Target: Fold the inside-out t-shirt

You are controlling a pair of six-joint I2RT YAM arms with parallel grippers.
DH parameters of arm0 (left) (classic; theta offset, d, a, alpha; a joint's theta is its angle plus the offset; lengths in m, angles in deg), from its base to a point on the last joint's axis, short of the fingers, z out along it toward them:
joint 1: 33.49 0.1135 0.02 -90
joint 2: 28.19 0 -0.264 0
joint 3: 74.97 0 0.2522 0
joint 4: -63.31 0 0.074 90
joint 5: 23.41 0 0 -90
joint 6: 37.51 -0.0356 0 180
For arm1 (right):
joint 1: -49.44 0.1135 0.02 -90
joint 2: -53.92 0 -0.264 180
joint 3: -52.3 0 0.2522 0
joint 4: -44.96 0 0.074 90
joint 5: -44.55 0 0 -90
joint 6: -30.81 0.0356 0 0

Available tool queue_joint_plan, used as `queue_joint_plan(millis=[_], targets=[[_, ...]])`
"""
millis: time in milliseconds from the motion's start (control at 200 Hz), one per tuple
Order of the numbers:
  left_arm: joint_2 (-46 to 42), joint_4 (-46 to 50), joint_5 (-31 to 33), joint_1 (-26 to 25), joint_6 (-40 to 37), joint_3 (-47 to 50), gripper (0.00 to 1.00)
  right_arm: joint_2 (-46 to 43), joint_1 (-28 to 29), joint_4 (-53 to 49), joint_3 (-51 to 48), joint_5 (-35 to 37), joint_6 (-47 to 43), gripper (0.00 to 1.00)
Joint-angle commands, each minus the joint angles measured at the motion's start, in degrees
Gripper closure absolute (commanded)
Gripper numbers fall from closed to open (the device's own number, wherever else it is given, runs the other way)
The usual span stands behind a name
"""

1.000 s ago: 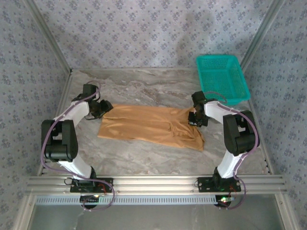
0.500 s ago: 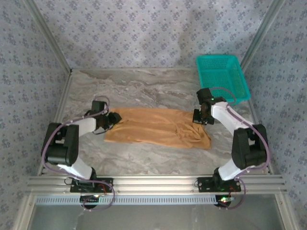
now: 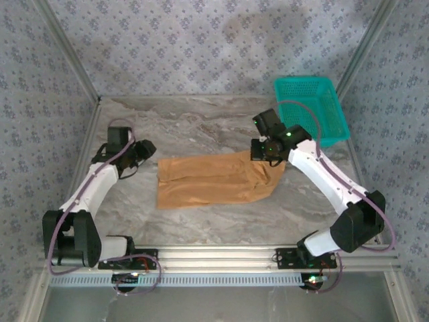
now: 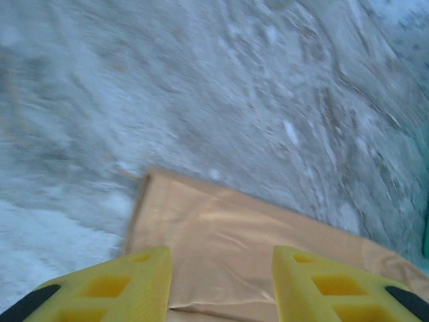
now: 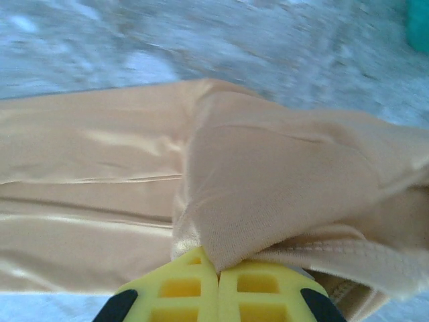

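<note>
The t-shirt's flat piece [image 3: 204,178] is open ahead of the raised end, so the robot's right gripper goes on across and lets go of that end near the flat piece's far edge [image 3: 161,184].
The inside-out t-shirt [image 3: 204,182] is plain tan cloth, lying as a long strip across the middle of the marble table [image 3: 201,127]. My right gripper [image 3: 259,151] is shut on its right end and holds that end raised over the strip. In the right wrist view the yellow fingers [image 5: 181,288] pinch a fold of the t-shirt [image 5: 281,174] at the right gripper [image 5: 218,272]. My left gripper [image 3: 143,149] hovers open just off the shirt's left end. From the left wrist, the left gripper [image 4: 220,260] has nothing between its fingers, and the t-shirt [image 4: 234,228] lies flat below them.
A teal mesh basket [image 3: 312,107] stands at the back right corner, behind the right arm; its edge shows as teal basket [image 5: 419,27]. Patterned walls and metal frame posts close in the table on three sides. Bare marble lies in front of and behind the shirt.
The right gripper has lifted the shirt's right end and carried it left, so the strip is shorter. The left gripper reached the left edge, then drew back to the left.
</note>
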Motion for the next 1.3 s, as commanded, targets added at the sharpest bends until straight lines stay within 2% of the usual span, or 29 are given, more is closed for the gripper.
queue_joint_plan(millis=[0,120,295,710,780,859,929,969,1079,1129,1224,1299], targets=[[-0.1,3.1,-6.2,5.5,-0.3,1.2,0.57,1.6,5.7,-0.6,5.8,1.8,4.9,1.0],[0.1,2.6,-9.7,10.6,0.5,2.0,0.57,6.7,11.8,0.2,11.3,3.2,6.5,1.0],[0.5,2.5,-12.7,14.8,0.8,2.9,0.57,15.8,17.8,0.9,18.6,3.1,7.8,1.0],[-0.8,1.9,-14.5,17.6,0.6,5.3,0.57,37.8,23.8,-1.4,36.8,-0.4,7.4,0.99],[-1.2,2.0,-14.3,18.1,0.5,5.6,0.57,41.3,24.8,-2.6,41.0,-1.9,7.2,0.91],[-1.6,2.4,-14.0,19.0,0.1,5.9,0.57,44.8,26.4,-4.4,46.7,-4.6,6.8,0.7],[-1.8,2.4,-13.8,19.8,0.0,6.2,0.57,46.1,27.6,-6.9,51.0,-6.0,6.4,0.56],[-2.0,2.5,-13.5,20.0,-0.1,6.2,0.57,45.7,28.1,-8.0,52.1,-6.6,5.6,0.52],[-3.0,1.8,-12.6,19.8,-0.2,7.1,0.57,40.7,27.9,-8.7,49.5,-5.2,4.1,0.38],[-3.9,1.3,-12.3,19.2,0.1,7.5,0.57,36.8,27.3,-8.0,45.4,-3.8,4.0,0.37],[-6.0,0.8,-9.5,14.4,0.4,7.4,0.56,28.1,24.0,-2.9,32.2,-2.8,4.9,0.38],[-6.3,1.1,-6.7,7.3,0.6,6.1,0.55,21.7,19.1,3.1,20.1,-5.1,6.6,0.47]])
